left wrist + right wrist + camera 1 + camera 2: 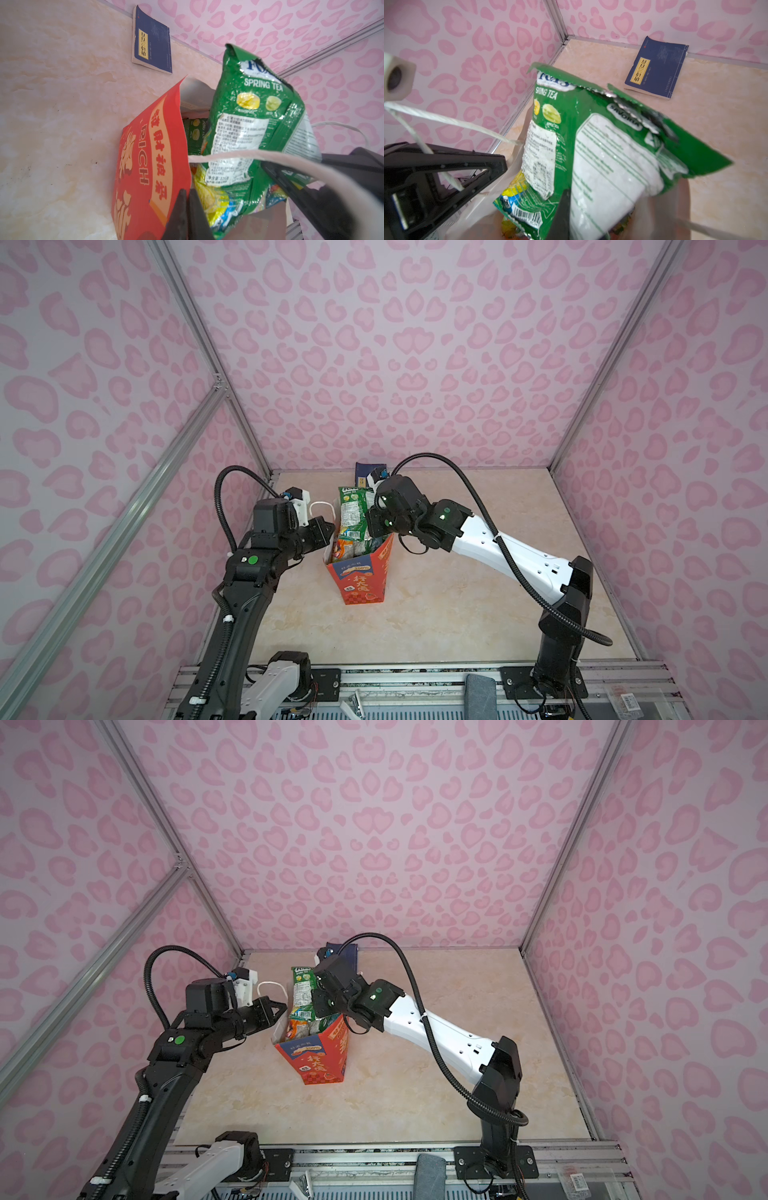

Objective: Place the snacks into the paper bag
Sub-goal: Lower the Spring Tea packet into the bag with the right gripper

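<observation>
Next, I open my right gripper and push the packet's top [352,493] down into the paper bag, because the green packet [351,514] sticks up past the bag's rim.
The red-orange paper bag [361,580] [318,1060] stands upright mid-table, with several snacks inside. A green FOX'S Spring Tea packet [353,506] [302,990] [249,104] [544,135] sticks up out of its mouth, with a white panel on each of the two sides in view. My left gripper [332,527] [284,1006] [188,193] is shut on the rim of the bag's left wall [145,155]. My right gripper [372,531] [568,195] reaches in from the right, shut on the green packet. One of its fingers is hidden behind it.
A dark-blue booklet with a yellow label [365,472] [152,43] [656,68] lies flat against the back wall. The bag's white cord handle [322,506] [446,122] loops over my left gripper. Pink walls close in three sides. A grey pad [480,695] sits on the front rail.
</observation>
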Robot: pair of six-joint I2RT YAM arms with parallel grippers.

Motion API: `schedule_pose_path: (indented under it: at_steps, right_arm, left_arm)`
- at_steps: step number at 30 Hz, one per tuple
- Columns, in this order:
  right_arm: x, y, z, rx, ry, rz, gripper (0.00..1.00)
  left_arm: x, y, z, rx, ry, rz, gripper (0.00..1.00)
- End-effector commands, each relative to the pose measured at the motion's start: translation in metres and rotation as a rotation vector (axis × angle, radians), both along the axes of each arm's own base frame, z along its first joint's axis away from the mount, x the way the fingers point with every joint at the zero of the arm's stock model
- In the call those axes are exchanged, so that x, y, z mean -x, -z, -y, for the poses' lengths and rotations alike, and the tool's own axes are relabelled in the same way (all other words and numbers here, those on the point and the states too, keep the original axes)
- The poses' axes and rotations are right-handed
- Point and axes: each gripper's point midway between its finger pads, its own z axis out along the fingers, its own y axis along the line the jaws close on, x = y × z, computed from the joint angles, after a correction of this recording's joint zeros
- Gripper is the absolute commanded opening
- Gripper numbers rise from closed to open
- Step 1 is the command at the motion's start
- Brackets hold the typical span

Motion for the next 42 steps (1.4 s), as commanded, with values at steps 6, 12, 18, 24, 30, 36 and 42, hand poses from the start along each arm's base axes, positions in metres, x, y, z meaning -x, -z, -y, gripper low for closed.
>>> schedule_pose_path:
  at_steps: [6, 12, 18, 24, 30, 36, 42]
  right_arm:
    - [0.009, -0.002, 0.014, 0.044, 0.035, 0.023, 0.00]
    - [0.008, 0.014, 0.020, 0.105, 0.053, 0.008, 0.00]
    - [-0.003, 0.028, 0.025, 0.163, 0.088, -0.006, 0.22]
    - [-0.010, 0.014, 0.018, 0.197, 0.084, 0.029, 0.45]
    - [-0.005, -0.020, 0.017, 0.255, 0.105, 0.152, 0.61]
    - [-0.002, -0.032, 0.011, 0.275, 0.100, 0.208, 0.60]
    - [-0.008, -0.013, -0.006, 0.270, 0.068, 0.169, 0.42]
  left_arm:
    - [-0.006, -0.009, 0.002, 0.005, 0.010, 0.049, 0.09]
    - [-0.005, -0.009, 0.002, 0.004, 0.009, 0.051, 0.09]
    - [-0.006, -0.009, 0.001, 0.004, 0.009, 0.049, 0.09]
    - [-0.006, -0.009, 0.001, 0.004, 0.007, 0.048, 0.09]
    - [-0.006, -0.010, 0.001, 0.002, 0.008, 0.054, 0.09]
    - [-0.006, -0.009, 0.001, 0.005, 0.009, 0.050, 0.09]
    - [-0.006, -0.009, 0.001, 0.005, 0.007, 0.050, 0.09]
